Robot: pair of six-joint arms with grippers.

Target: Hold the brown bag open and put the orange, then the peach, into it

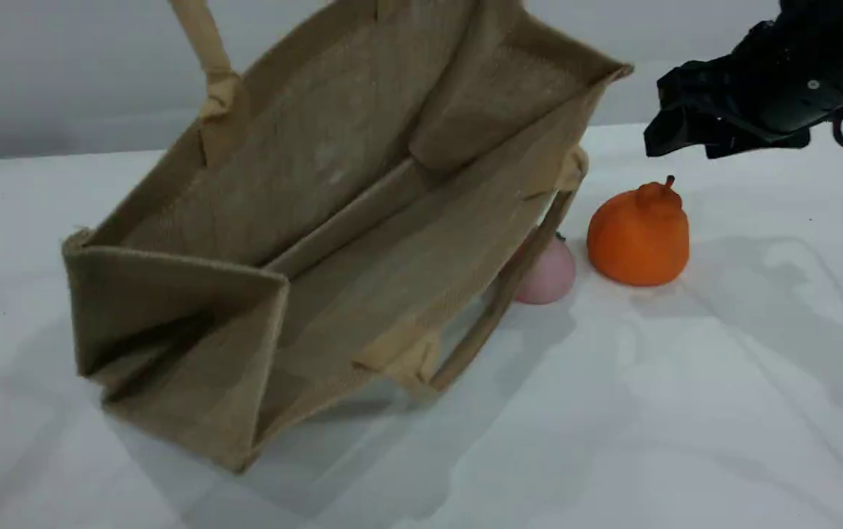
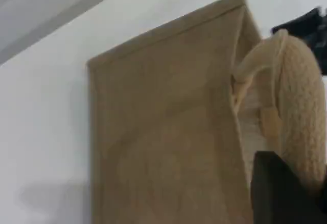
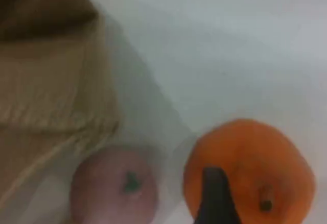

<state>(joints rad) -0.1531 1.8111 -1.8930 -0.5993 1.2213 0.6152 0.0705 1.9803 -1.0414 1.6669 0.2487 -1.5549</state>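
My gripper will make the bag's raised side (image 1: 326, 145) fold down flat when it lowers the beige handle, since the side panel of the brown bag (image 1: 167, 339) is creased inward.
The brown bag (image 1: 333, 220) stands tilted on the table, its mouth wide open toward the camera. One beige handle (image 1: 205, 51) is pulled up out of the top of the scene view. In the left wrist view my left gripper (image 2: 294, 180) is shut on that handle (image 2: 301, 112), above the bag's outer wall (image 2: 163, 132). The peach (image 1: 550, 275) lies against the bag's lower handle (image 1: 495, 301), and the orange (image 1: 638, 235) sits just right of it. My right gripper (image 1: 686, 143) hovers open above the orange. Its fingertip (image 3: 214, 193) shows over the orange (image 3: 255, 163), with the peach (image 3: 110, 188) to the left.
A white cloth covers the table (image 1: 686, 411), with a grey wall behind it. The bag's lower handle loops down onto the cloth in front of the peach.
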